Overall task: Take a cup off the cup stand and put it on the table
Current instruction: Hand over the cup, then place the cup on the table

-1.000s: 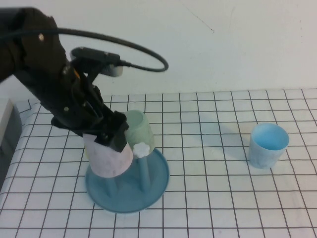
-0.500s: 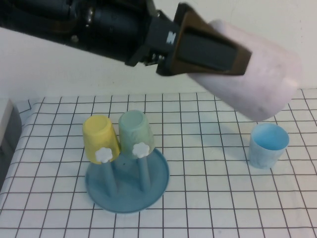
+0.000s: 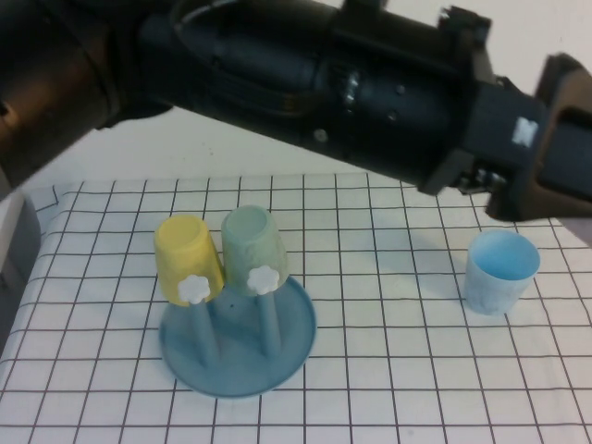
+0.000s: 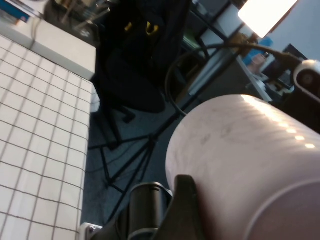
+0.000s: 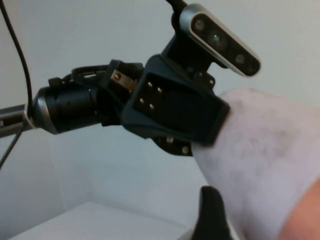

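Note:
Next, my right gripper grabs the cup's opening end (image 5: 304,212) and stands the cup upright, since my left gripper is holding the pale pink cup by its base (image 5: 239,114).
My left gripper (image 3: 569,153) reaches high across the table (image 3: 398,370) to the right edge of the high view, where what it holds is cut off. In the left wrist view it (image 4: 235,210) is shut on the pale pink cup (image 4: 240,150), held on its side in the air. The right wrist view shows the left gripper (image 5: 185,117) gripping the cup (image 5: 260,150) by its base, pale outer side facing this camera. My right gripper (image 5: 245,225) is close against the cup's mouth end. The blue cup stand (image 3: 287,347) stands front left.
A yellow cup (image 3: 188,254) and a pale green cup (image 3: 252,242) hang upside down on the stand's pegs with white flower knobs (image 3: 264,277). A light blue cup (image 3: 499,270) stands upright on the table at the right. The left arm (image 3: 305,79) spans the top of the high view.
The left gripper lifted the pink cup off the stand, swung it up and to the right, and now carries it past the right edge of the high view.

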Controlling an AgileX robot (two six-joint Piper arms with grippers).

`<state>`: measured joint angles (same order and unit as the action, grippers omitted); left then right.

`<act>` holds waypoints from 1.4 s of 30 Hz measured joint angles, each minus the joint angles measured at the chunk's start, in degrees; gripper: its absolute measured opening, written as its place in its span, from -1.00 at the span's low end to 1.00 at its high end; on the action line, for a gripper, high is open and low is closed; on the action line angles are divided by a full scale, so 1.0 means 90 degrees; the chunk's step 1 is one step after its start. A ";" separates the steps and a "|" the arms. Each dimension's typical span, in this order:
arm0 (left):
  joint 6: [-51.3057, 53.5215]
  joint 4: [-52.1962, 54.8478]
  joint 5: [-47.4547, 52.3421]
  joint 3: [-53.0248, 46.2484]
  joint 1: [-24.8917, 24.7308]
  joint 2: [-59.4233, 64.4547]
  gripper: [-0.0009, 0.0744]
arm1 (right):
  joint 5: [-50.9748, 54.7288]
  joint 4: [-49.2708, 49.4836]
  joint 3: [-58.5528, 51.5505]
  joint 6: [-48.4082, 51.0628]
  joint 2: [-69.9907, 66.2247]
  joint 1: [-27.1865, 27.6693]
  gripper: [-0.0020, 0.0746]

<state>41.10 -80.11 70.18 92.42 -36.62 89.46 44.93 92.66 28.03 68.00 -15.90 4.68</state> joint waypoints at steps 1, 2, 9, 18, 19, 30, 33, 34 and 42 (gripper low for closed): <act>0.0033 0.0000 -0.0040 0.0000 -0.0113 0.0068 0.51 | 0.0000 0.0024 0.0000 0.0000 -0.0010 0.0000 0.26; 0.0093 -0.0026 -0.0072 0.0000 -0.0193 0.0137 0.51 | 0.0000 0.0047 0.0000 0.0013 -0.0010 0.0000 0.24; 0.0709 -0.0557 -0.0117 0.0000 -0.0498 0.0480 0.51 | -0.0032 0.0321 0.0000 0.0428 -0.0037 0.0000 -0.58; 0.0856 -0.0806 -0.0131 0.0011 -0.0502 0.0562 0.79 | 0.0004 0.0449 0.0000 0.0701 -0.0037 -0.0014 -0.88; 0.0856 -0.0806 -0.0131 0.0010 -0.0502 0.0562 0.81 | -0.0012 0.0423 0.0000 0.0713 -0.0037 -0.0014 -0.88; 0.0530 0.0180 -0.0119 0.0538 -0.0022 0.0601 0.01 | -0.0138 -0.0654 0.0079 0.0324 -0.0570 -0.0014 -0.89; 0.0235 0.1210 -0.0066 0.0712 0.0133 0.0518 -0.62 | 0.0116 -0.1708 0.0355 -0.0152 -0.1187 -0.0014 -0.89; 0.0060 0.1633 -0.0052 0.0751 0.0159 0.0490 -0.75 | 0.0268 -0.2125 0.0516 -0.0335 -0.1428 -0.0014 -0.89; -0.1343 0.4955 0.0102 0.0759 0.0131 0.0114 -0.97 | 0.2039 -0.4680 0.2477 -0.1380 -0.3630 -0.0014 -0.89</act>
<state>29.02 -35.52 71.09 99.25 -35.45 90.49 63.28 50.55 50.33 55.58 -48.57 4.55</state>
